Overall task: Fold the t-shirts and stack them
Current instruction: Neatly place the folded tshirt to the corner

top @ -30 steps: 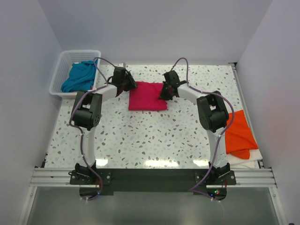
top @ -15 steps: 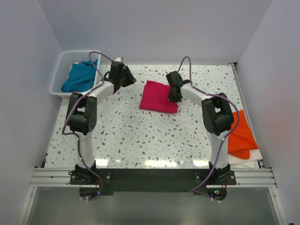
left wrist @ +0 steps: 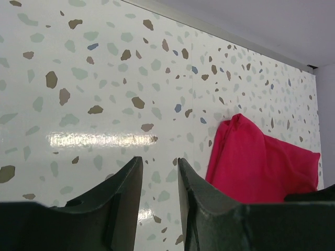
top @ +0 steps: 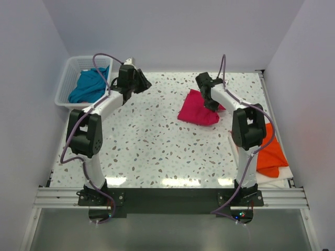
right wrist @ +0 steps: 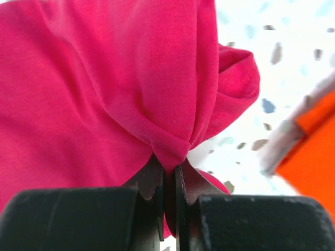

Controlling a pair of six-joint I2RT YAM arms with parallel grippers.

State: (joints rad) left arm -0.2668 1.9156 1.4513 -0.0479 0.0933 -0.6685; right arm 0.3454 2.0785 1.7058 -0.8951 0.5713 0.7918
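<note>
The way is clear and my right gripper is holding the folded crimson-pink t-shirt (top: 196, 111) by its edge, so I should keep carrying it until it is lying over the orange t-shirt (top: 270, 156).
The crimson-pink t-shirt (top: 197, 109), folded and bunched, lies right of the table's middle. My right gripper (top: 211, 103) is shut on a pinch of its edge, seen close up in the right wrist view (right wrist: 168, 164) with the pink cloth (right wrist: 104, 94) spread in front. My left gripper (top: 141, 83) is open and empty at the back left, well apart from the shirt; in the left wrist view (left wrist: 159, 170) the pink shirt (left wrist: 259, 167) lies to its right. The orange t-shirt (top: 267, 149) lies folded at the right edge. The teal-blue t-shirt (top: 89, 86) lies crumpled in the basket.
The white lattice basket (top: 64, 83) stands at the back left corner. A white sheet (top: 276, 180) lies under the orange shirt, whose corner shows in the right wrist view (right wrist: 309, 172). Walls close the table at the back and both sides.
My right gripper has dragged the pink shirt to the right, bunching it. My left gripper has let go of the shirt's left edge and risen.
</note>
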